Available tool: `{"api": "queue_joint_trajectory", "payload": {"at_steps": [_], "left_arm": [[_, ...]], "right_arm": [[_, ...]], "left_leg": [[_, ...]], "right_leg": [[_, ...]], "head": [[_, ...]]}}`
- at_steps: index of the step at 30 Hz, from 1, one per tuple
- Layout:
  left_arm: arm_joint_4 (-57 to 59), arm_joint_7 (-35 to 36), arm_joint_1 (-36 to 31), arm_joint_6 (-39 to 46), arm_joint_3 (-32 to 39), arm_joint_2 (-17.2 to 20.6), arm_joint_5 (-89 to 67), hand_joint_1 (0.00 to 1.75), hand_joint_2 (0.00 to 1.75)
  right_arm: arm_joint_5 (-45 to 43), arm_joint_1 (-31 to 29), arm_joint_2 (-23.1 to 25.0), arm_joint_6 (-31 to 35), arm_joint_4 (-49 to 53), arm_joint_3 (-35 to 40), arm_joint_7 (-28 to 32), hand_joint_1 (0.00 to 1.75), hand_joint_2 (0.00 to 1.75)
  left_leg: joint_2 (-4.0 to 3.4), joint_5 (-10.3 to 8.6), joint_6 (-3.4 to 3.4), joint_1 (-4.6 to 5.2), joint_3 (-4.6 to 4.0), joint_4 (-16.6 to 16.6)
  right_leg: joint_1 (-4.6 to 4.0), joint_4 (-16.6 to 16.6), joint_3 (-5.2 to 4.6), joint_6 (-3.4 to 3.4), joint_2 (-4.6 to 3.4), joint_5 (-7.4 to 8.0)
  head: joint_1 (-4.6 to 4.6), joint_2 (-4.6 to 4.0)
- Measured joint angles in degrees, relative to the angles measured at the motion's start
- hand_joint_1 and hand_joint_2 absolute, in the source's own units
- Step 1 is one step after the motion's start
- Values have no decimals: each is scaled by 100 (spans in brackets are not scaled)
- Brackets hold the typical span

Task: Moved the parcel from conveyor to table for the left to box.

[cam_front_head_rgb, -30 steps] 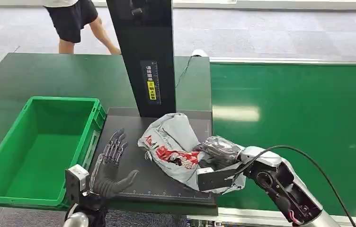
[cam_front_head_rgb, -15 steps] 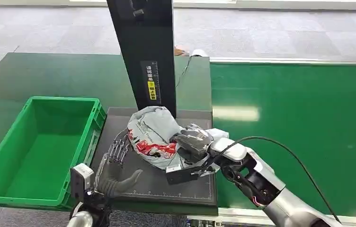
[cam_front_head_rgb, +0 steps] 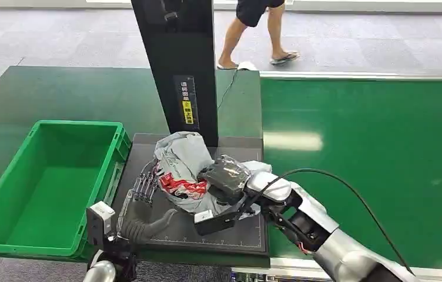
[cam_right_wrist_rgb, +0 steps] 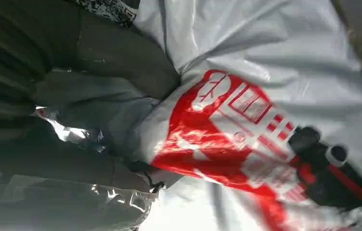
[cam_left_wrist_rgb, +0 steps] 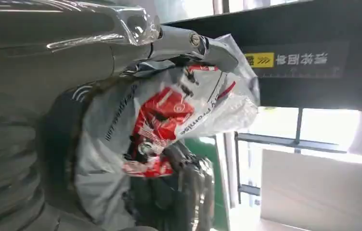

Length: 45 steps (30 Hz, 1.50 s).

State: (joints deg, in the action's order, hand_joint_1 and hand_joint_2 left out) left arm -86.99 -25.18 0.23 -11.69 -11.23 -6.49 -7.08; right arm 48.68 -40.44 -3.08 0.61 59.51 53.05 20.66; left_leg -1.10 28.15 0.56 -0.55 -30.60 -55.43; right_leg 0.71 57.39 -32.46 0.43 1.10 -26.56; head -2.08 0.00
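The parcel (cam_front_head_rgb: 184, 176) will bunch up in my left gripper and its loose end will sag when I lift it, because the grey plastic is crumpled and slack (cam_front_head_rgb: 182, 148).
The parcel (cam_front_head_rgb: 178, 166) is a crumpled grey plastic bag with red print, lying on the black mat (cam_front_head_rgb: 218, 234) in front of the black pillar. My right hand (cam_front_head_rgb: 225, 176), wrapped in clear film, grips the parcel from its right side. In the right wrist view the bag (cam_right_wrist_rgb: 270, 91) lies against the hand's grey thumb (cam_right_wrist_rgb: 121, 62). My left hand (cam_front_head_rgb: 141, 207) stands on the mat at the parcel's left, fingers spread and upright against the bag's edge, holding nothing. The left wrist view looks at the bag (cam_left_wrist_rgb: 169, 120) from close up.
An empty green crate (cam_front_head_rgb: 7, 176) stands left of the mat. The black pillar (cam_front_head_rgb: 177, 64) rises just behind the parcel. The green conveyor belt (cam_front_head_rgb: 371, 153) runs to the right. A person's legs (cam_front_head_rgb: 260, 32) pass at the back.
My right hand has carried the parcel left across the mat until it meets the left hand's fingers. The left hand has barely moved. A person has walked across the back.
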Motion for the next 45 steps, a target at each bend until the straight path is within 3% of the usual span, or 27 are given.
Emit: {"api": "queue_joint_trajectory", "payload": {"at_steps": [3, 4, 5, 6, 15, 16, 24, 26, 30, 34, 36, 42, 45], "left_arm": [[81, 0, -73, -13, 28, 20, 92, 0, 175], [112, 7, -98, -13, 39, 28, 109, 0, 175], [138, 9, -125, -15, 44, 39, 122, 0, 175], [162, 11, -147, -15, 52, 52, 146, 0, 175], [197, 81, -300, -15, 72, 144, 94, 0, 175], [214, 81, -313, -9, 72, 161, 87, 0, 175], [225, 83, -325, 4, 74, 275, 107, 0, 175], [225, 105, -325, -13, 74, 297, 129, 0, 175], [225, 144, -320, -52, 72, 308, 175, 0, 175], [225, 192, -284, -55, 28, 291, 131, 0, 175], [225, 190, -214, -11, 2, 276, 96, 0, 175], [225, 192, -133, -2, -50, 264, 89, 0, 175], [199, 210, -51, 74, -50, 199, 19, 0, 175]], "right_arm": [[-103, -28, 332, -22, -380, 175, 113, 175, 175], [-120, -32, 422, -11, -498, 225, 111, 68, 175], [-118, -38, 478, 44, -588, 256, 96, 14, 175], [-96, -43, 529, 164, -677, 286, 67, 2, 175], [-382, 37, 620, 1120, -843, 160, 268, 0, 175], [-439, 102, 620, 1260, -797, 77, 319, 0, 0], [-1043, 651, 605, 1567, -366, -799, 623, 0, 0], [-1536, 870, 607, 1438, -183, -1197, 824, 0, 0], [-3402, 1329, 696, 517, 280, -2055, 962, 0, 0], [-6064, 1713, 994, -15, 514, -3064, -168, 0, 0], [-6787, 1897, 1055, -18, 538, -3444, -361, 0, 0], [-6806, 2157, 1156, 72, 648, -3854, -273, 0, 0], [-6086, 2282, 1204, 895, 869, -3878, 54, 0, 0]], "left_leg": [[0, -1, 1, -1, 0, 0], [0, -1, 1, -1, 0, 0], [1, -1, 1, 0, 0, 0], [1, -1, 1, 0, 0, 0], [1, 0, 1, 2, 0, -4], [2, 0, 1, 2, 0, -4], [2, 0, 1, 1, -1, -4], [2, 0, 1, 2, -2, -4], [2, 1, 0, 2, -3, -4], [6, 1, 0, 2, -3, -3], [3, 1, 0, 2, -4, -3], [1, 1, 0, 2, -4, -3], [-2, 1, 0, 2, -4, -3]], "right_leg": [[-2, 1, 0, 0, 0, 0], [-2, 1, -1, 0, 0, 0], [-1, 1, 0, 0, 0, 0], [-1, 1, 0, 0, 0, 0], [3, 0, 0, 0, 1, 0], [2, 0, 0, 0, 1, 0], [1, 0, -1, 0, 1, 0], [2, 0, -1, 0, 2, 0], [3, 0, -2, 0, 1, 0], [2, -1, -1, 0, 3, -1], [2, -1, -2, 0, 2, 0], [2, -1, -3, 0, 1, 0], [2, -1, -4, 0, 0, 0]], "head": [[0, 0], [0, 0], [2, 0], [2, 0], [0, 0], [2, 0], [2, 0], [0, 0], [0, 0], [0, 0], [0, 0], [0, 0], [0, 0]]}}
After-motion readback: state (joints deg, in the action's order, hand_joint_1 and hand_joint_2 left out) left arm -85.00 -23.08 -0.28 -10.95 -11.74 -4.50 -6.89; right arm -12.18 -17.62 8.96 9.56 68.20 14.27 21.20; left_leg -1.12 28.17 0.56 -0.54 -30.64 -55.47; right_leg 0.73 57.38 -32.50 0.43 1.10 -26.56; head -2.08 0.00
